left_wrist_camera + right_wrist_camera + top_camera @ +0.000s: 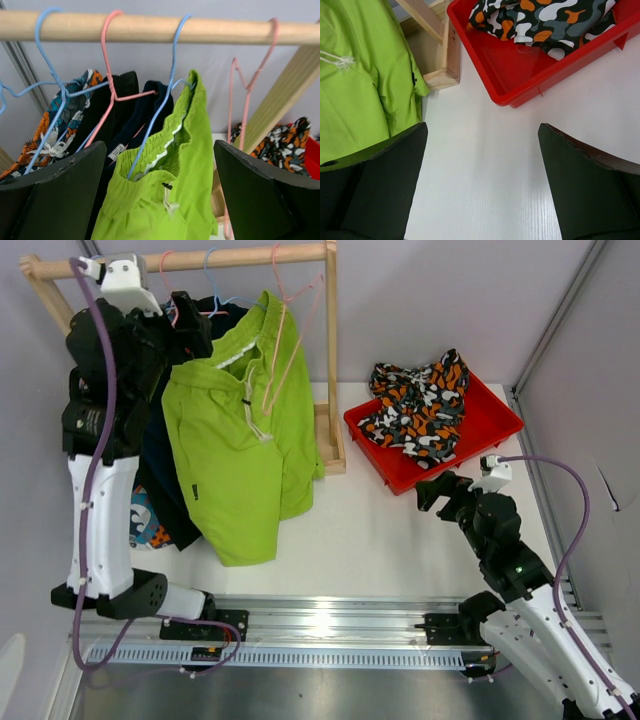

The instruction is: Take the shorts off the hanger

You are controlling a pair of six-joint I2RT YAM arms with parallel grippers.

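Note:
My gripper will pull the lime green shorts (225,455) and they will slide off limp, because the blue hanger's arms sit inside the gaping lime waistband (159,154).
Lime green shorts (240,440) hang from a blue hanger (165,100) on the wooden rod (150,27). My left gripper (160,170) is open, its fingers (60,195) either side of the lime waistband (160,150) without gripping it. In the top view it (195,325) is raised at the rack's left. Dark navy shorts (145,115) hang on a pink hanger, and blue-orange patterned shorts (55,125) on another blue hanger. Camouflage shorts (420,410) lie in the red tray (500,425). My right gripper (440,492) is open and empty over the white table (482,170).
An empty pink hanger (245,100) hangs at the rod's right end. The rack's wooden foot (440,55) stands between the lime shorts (355,90) and the red tray (520,75). A grey wall lies behind the rack and a metal rail along the near edge.

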